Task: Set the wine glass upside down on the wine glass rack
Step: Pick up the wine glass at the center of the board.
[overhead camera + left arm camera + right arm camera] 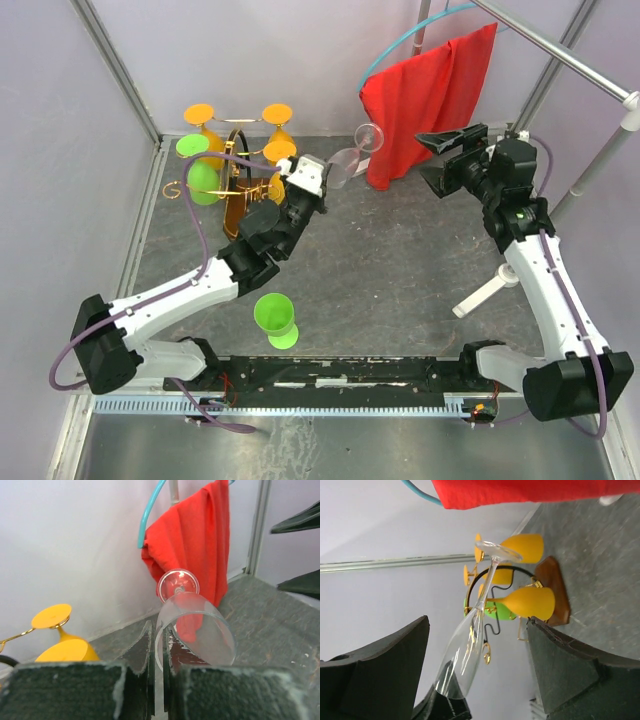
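Observation:
With my left gripper on the wine glass's rim (pixel 337 182) and the foot pointing away from the rack, my right gripper next takes the stem (pixel 360 149) before hanging the glass.
A clear wine glass (pixel 350 158) hangs in the air, bowl rim pinched between the fingers of my left gripper (pixel 325 182), stem and foot pointing toward the back right. In the left wrist view the jaws of the left gripper (pixel 159 655) are shut on the rim of the glass (pixel 195 630). The wine glass rack (pixel 240 190), copper wire on a brown base, stands just left of that gripper with yellow and green glasses hanging on it. My right gripper (pixel 450 160) is open, right of the glass and apart from it. Its view shows the glass (pixel 470 645) ahead of the right gripper (pixel 479 625) and the rack's base (pixel 555 590) beyond.
A green glass (pixel 275 318) stands upright on the table near the arm bases. A red cloth (pixel 430 100) hangs from a rail at the back right, just behind the glass's foot. A white stand (pixel 488 292) lies by the right arm. Walls close the left and back sides.

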Available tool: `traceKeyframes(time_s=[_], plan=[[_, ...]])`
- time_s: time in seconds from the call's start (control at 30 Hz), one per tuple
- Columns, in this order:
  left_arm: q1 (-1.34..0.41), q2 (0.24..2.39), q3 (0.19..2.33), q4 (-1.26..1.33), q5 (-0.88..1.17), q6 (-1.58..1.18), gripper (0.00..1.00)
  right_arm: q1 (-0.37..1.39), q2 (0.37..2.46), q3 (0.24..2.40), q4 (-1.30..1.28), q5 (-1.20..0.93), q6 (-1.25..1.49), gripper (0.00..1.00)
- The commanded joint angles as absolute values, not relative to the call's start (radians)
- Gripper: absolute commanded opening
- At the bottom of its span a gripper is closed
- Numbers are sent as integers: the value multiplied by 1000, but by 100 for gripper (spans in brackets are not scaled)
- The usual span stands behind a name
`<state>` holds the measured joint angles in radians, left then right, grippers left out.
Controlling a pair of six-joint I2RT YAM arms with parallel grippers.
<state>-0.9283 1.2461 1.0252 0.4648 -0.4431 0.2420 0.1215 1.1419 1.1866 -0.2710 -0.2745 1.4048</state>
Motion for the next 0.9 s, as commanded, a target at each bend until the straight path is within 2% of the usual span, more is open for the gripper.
traceKeyframes(time_s=[0.0, 0.4, 0.87], plan=[[-933, 1218, 963, 810, -346, 282, 3, 127, 1159, 1135, -39, -378, 1579, 86], [-933, 1255, 888, 997, -295, 254, 3, 199, 1270, 1098, 178, -398, 1740, 85], [-933, 1335, 900, 1058, -295, 220, 3, 254, 1401, 1227, 254, -419, 1730, 75]])
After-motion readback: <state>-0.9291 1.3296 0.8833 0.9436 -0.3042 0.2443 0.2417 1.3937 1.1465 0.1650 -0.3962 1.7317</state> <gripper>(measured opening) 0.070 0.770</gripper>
